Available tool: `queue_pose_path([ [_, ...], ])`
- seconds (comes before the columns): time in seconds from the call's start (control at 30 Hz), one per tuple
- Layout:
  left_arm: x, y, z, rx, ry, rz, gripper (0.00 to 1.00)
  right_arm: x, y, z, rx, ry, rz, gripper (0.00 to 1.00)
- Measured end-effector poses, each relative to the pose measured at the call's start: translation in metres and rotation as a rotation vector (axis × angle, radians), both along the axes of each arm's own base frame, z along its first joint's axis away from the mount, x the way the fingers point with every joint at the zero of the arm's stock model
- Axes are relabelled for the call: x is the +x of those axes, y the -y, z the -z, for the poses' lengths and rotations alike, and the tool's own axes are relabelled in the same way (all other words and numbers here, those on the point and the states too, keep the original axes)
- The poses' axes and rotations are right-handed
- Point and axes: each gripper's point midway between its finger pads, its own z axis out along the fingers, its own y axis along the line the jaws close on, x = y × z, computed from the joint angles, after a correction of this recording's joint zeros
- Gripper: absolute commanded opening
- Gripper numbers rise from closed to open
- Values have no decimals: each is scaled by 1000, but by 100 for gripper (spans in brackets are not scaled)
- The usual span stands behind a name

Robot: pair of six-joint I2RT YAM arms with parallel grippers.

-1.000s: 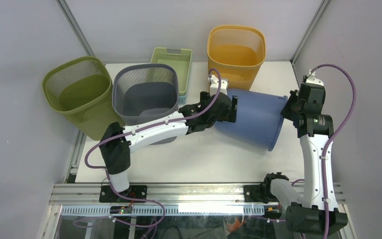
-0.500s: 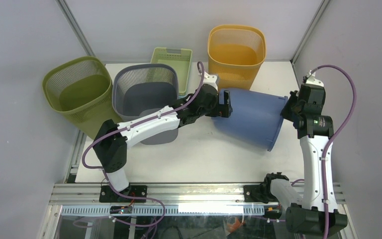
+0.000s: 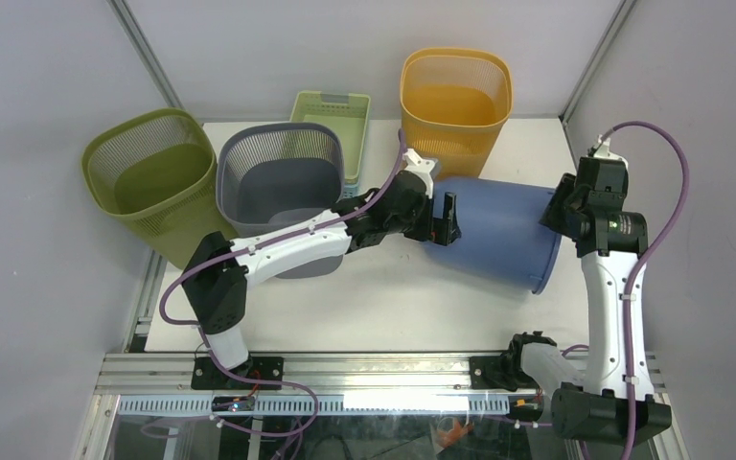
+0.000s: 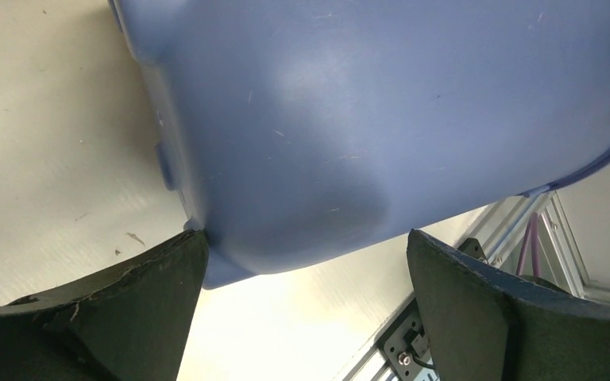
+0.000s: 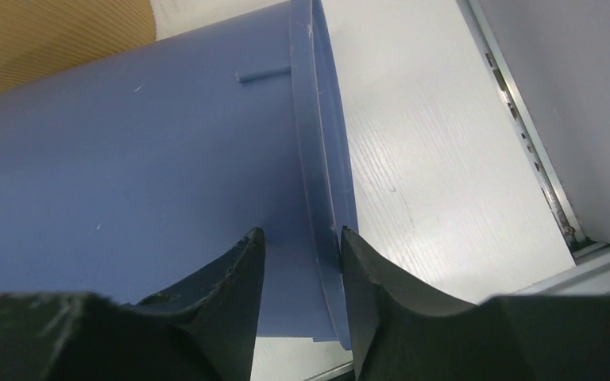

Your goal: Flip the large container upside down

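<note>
The large container is on its side with its rim in my right gripper (image 3: 548, 264), so next the left gripper lifts its base (image 3: 438, 247) to tip the container onto its rim.
The large blue container (image 3: 498, 235) lies on its side on the white table, its base to the left and its open rim to the right. My right gripper (image 3: 554, 206) is partly open around the rim at its upper right. In the right wrist view the rim (image 5: 322, 159) runs between the fingers of that gripper (image 5: 302, 254), one on the outer wall. My left gripper (image 3: 446, 222) is open at the container's base. In the left wrist view the gripper (image 4: 306, 270) has its fingers wide apart below the blue wall (image 4: 365, 119), and the left finger touches the base corner.
An olive mesh basket (image 3: 149, 177) and a grey mesh basket (image 3: 283, 177) stand at the left. A light green tray (image 3: 335, 110) and an orange mesh basket (image 3: 455, 91) stand at the back. The table's right edge and metal rail (image 5: 540, 182) run close to the rim.
The left gripper has moved a little forward and right along the container's base. The container has shifted slightly to the right, and the right gripper has barely moved.
</note>
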Motion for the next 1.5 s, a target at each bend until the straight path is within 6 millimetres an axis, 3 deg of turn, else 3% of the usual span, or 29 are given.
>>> queue_pose_path([
  [0.3,-2,1,3,-2,1,9,99,-4,9,1,-36,-15,36,28],
  [0.43,5,-12,13,12,-8,-2,99,-3,12,-1,-50,-10,49,20],
  [0.6,11,-28,28,32,-42,9,99,-2,13,-1,-54,-5,54,17],
  [0.8,0,-25,32,8,-79,72,99,-2,13,-1,-54,0,54,17],
  [1.27,-27,-7,22,-95,-153,205,99,-4,20,-3,-82,0,79,13],
  [1.5,-35,2,2,-129,-175,228,99,-6,33,-5,-116,13,134,10],
])
